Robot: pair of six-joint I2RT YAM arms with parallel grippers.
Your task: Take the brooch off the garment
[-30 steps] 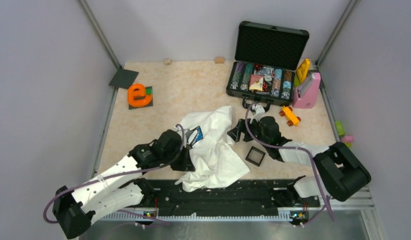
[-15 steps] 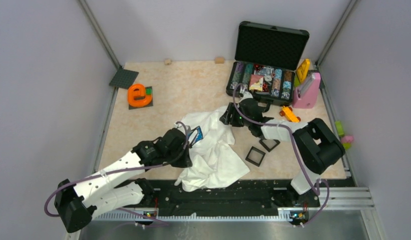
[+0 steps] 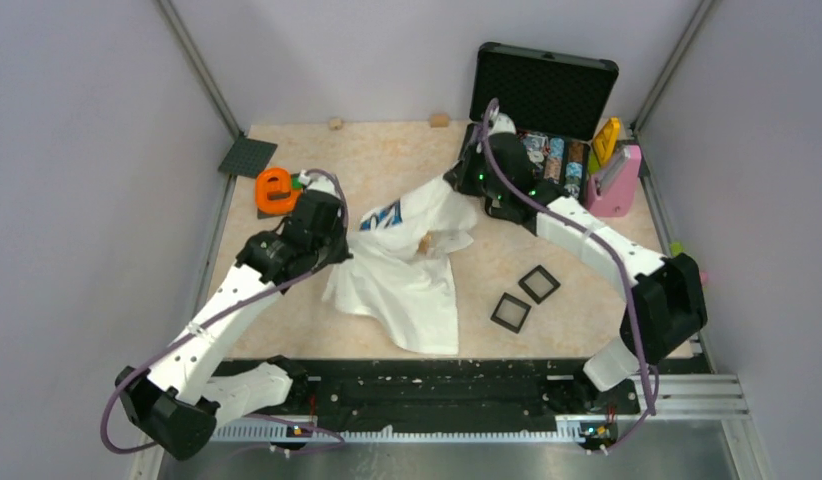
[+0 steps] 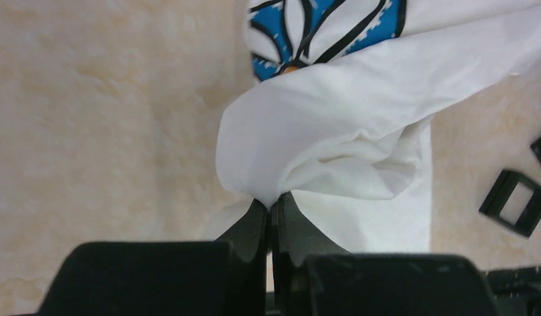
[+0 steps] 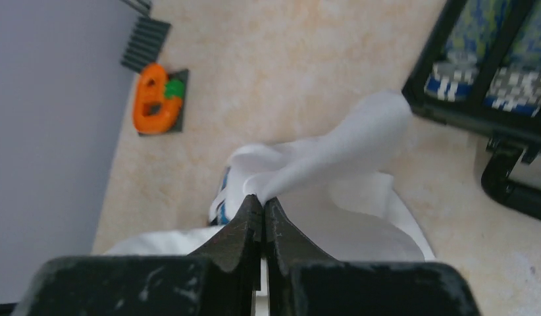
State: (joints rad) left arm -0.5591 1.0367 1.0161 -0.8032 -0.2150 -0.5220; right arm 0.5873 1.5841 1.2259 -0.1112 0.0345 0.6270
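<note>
I should turn the garment over with my right gripper and lay it flat by the case, because the garment shows its blue flower print [image 3: 382,215] and hides the brooch.
The garment [image 3: 407,280], a white T-shirt with a blue flower print [image 3: 385,215], hangs stretched between both grippers above the table. My left gripper [image 3: 340,240] is shut on a fold at its left end, and in the left wrist view the cloth [image 4: 334,125] bunches out of the closed tips [image 4: 273,203]. My right gripper [image 3: 459,182] is shut on the right end, a white fold [image 5: 334,158] pinched at its tips [image 5: 262,197]. A small tan spot [image 3: 424,243] shows on the cloth; I cannot tell whether it is the brooch.
Two small black square boxes [image 3: 538,284] [image 3: 510,312] lie to the right of the shirt. An open black case of chips [image 3: 577,165] stands at the back right beside a pink item [image 3: 614,185]. An orange toy [image 3: 275,190] and a dark plate [image 3: 248,156] are at the back left.
My right gripper has shut on the garment and risen toward the back. My left arm has swung up and left. The shirt has lifted off the table and now stretches between them.
</note>
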